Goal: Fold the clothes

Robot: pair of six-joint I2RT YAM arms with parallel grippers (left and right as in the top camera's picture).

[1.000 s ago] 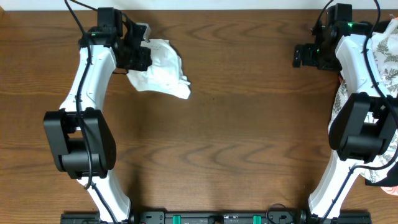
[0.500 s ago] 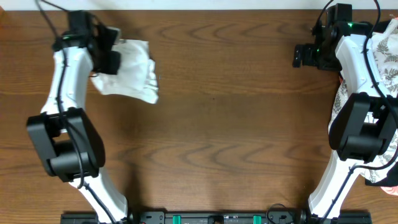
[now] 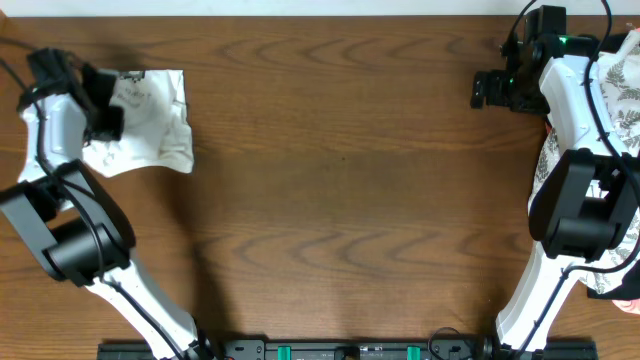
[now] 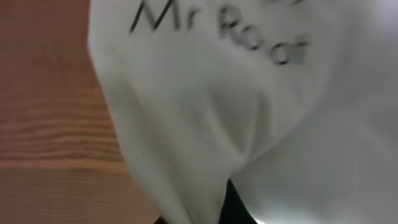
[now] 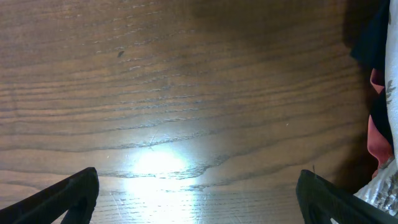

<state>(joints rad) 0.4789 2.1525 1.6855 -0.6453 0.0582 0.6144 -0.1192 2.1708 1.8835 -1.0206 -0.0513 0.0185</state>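
I should go on pulling with my left gripper toward the table's side edge (image 3: 9, 120) before letting go there, because the white T-shirt (image 3: 155, 122) is trailing folded behind the fingers with its print facing up.
The white T-shirt (image 3: 150, 120) lies bunched and folded small at the far left of the table, its black "Mr Robot" print (image 4: 217, 28) facing up in the left wrist view. My left gripper (image 3: 103, 105) is shut on the shirt's left edge, and the cloth fills its wrist view and hides all but the tips of the fingers. My right gripper (image 3: 487, 90) is open and empty at the far right, above bare wood (image 5: 199, 124).
A pile of other clothes, with white fern-leaf cloth (image 3: 625, 90) on top, lies along the right table edge behind the right arm. Its dark and red edge shows in the right wrist view (image 5: 376, 93). Both arm bases stand at the front edge.
My left gripper has dragged the folded shirt leftward across the back of the table, from left of centre to the far left edge. The right arm has not moved.
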